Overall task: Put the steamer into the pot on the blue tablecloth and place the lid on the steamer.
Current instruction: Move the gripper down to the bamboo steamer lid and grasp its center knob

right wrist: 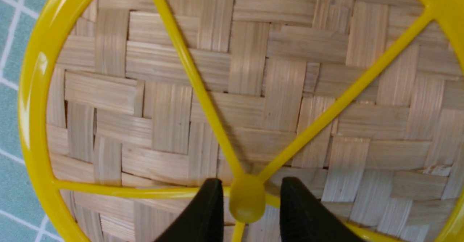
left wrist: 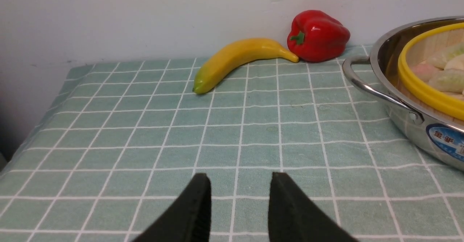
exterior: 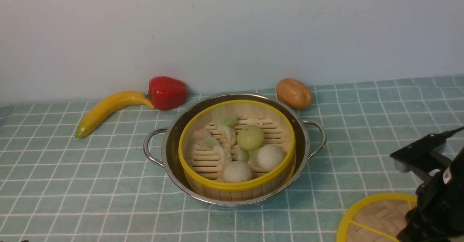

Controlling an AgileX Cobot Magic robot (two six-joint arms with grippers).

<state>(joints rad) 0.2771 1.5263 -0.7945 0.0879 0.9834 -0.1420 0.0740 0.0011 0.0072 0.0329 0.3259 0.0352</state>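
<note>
The lid will come to rest flat over the steamer's rim and cover the buns when the robot lowers it, since the buns sit low inside the steamer's yellow rim.
The steamer, with white and green buns inside, sits in the steel pot at the middle of the blue tablecloth. Both show at the edge of the left wrist view, steamer in pot. The lid lies flat on the cloth at the near right, partly hidden by my right arm. In the right wrist view my right gripper is open, one finger on each side of the lid's yellow centre hub, with small gaps. My left gripper is open and empty over bare cloth.
A banana and a red pepper lie at the back left by the wall, and a potato lies behind the pot. The cloth's left edge drops off in the left wrist view.
</note>
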